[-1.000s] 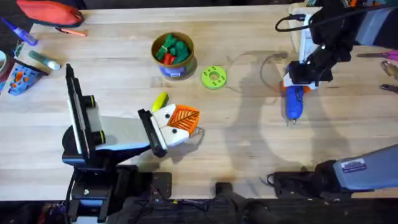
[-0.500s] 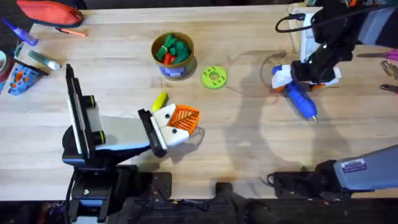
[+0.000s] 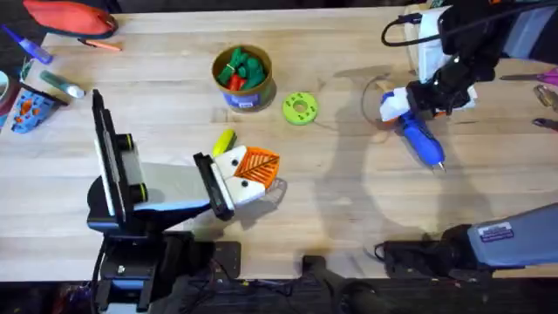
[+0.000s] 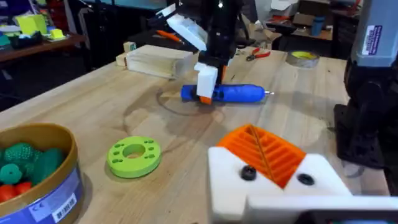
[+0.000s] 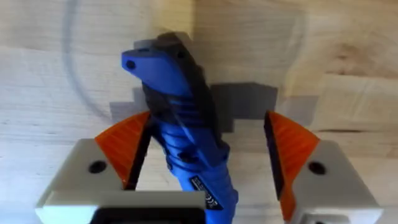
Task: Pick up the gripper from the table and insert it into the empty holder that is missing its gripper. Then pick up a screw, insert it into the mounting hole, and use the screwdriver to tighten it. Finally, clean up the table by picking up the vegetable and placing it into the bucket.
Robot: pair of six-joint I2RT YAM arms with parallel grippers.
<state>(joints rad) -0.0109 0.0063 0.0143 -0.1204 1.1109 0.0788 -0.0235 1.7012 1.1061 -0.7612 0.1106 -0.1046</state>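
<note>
I expect the blue screwdriver (image 3: 423, 142) to come up free of any cord when I lift it, because the curved shadow passes clear of the blunt rear end (image 5: 151, 57).
The blue screwdriver (image 3: 423, 141) (image 4: 239, 93) lies flat at the right of the table, its metal tip slanting toward the front right. My right gripper (image 3: 427, 100) (image 5: 205, 143) stands open astride its rear end (image 5: 180, 124), the orange pads (image 5: 127, 149) well apart. The yellow vegetable (image 3: 224, 139) lies just behind my left gripper (image 3: 253, 170) (image 4: 273, 165), which rests shut and empty near the table's middle. The bucket (image 3: 242, 96) (image 4: 56, 186) holds green and red toy vegetables at the back centre. The loose gripper piece, the holder and the screw are out of view.
A green ring disc (image 3: 300, 108) (image 4: 134, 155) lies right of the bucket. A pale wooden box (image 4: 155, 60) stands at the back right behind the right arm. A red pouch (image 3: 70, 16) and small items occupy the far left; hand tools (image 3: 545, 96) lie at the right edge.
The screwdriver swung from pointing straight at the front edge to slanting front-right. The right gripper shifted slightly toward the back. The left arm has not moved.
</note>
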